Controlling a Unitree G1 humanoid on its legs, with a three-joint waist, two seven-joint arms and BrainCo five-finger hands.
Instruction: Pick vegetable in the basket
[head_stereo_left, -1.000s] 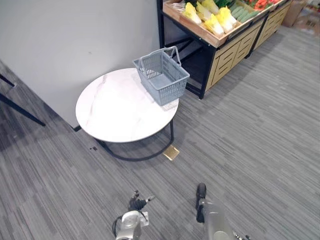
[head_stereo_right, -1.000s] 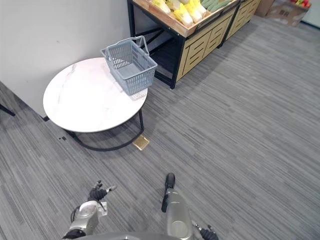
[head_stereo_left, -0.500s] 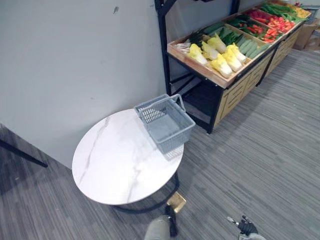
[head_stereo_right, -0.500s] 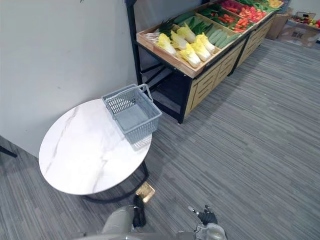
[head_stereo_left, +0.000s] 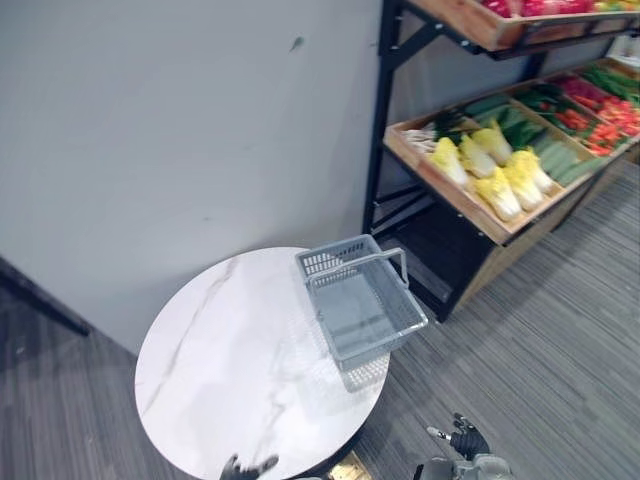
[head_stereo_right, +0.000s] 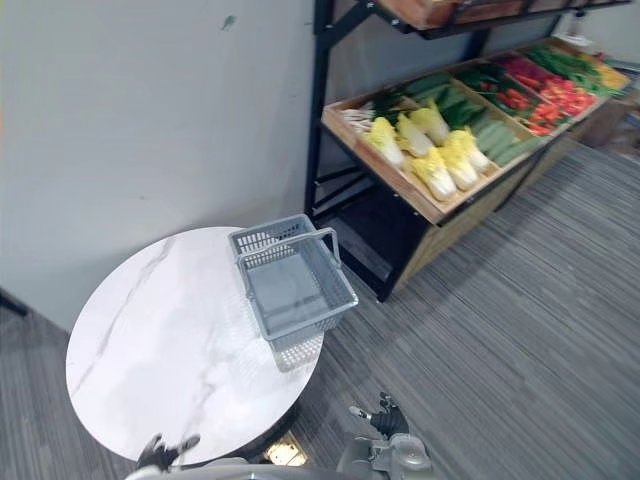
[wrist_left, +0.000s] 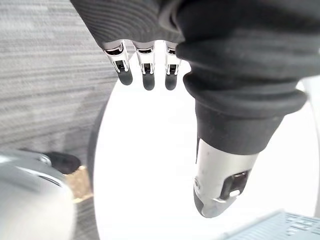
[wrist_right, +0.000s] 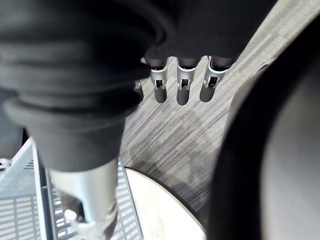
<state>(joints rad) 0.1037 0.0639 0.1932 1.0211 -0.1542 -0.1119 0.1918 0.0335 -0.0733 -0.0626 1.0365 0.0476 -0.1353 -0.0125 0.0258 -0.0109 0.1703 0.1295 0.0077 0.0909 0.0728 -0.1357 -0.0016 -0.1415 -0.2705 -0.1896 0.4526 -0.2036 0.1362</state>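
Note:
My gripper will have the grey basket (head_stereo_left: 358, 310) hanging with its opening up and tilting a little during the carry, because the metal handle joins the basket only at the basket's side rims (head_stereo_left: 406, 284).
An empty grey plastic basket (head_stereo_left: 360, 303) with its handle up stands on the right edge of a round white marble table (head_stereo_left: 235, 375). Yellow-green cabbages (head_stereo_right: 430, 150), cucumbers (head_stereo_right: 485, 128) and red peppers (head_stereo_right: 540, 90) lie in a wooden shelf tray behind the basket to the right. My left hand (head_stereo_right: 165, 452) hangs low over the table's near edge, fingers (wrist_left: 145, 70) straight, holding nothing. Over the floor right of the table, my right hand (head_stereo_right: 385, 420) is open with relaxed fingers (wrist_right: 182, 87); the basket (wrist_right: 20, 210) lies beyond its thumb.
A grey wall (head_stereo_left: 180, 130) rises behind the table. The black-framed shelf stand (head_stereo_left: 385, 110) has an upper tray (head_stereo_left: 500, 20) and wooden drawers below. Striped grey carpet (head_stereo_right: 520, 330) stretches to the right of the table.
The camera has swung up and nearer, so the table, basket and shelf show larger. My left hand now shows over the table's near edge; the right hand stays low at the right.

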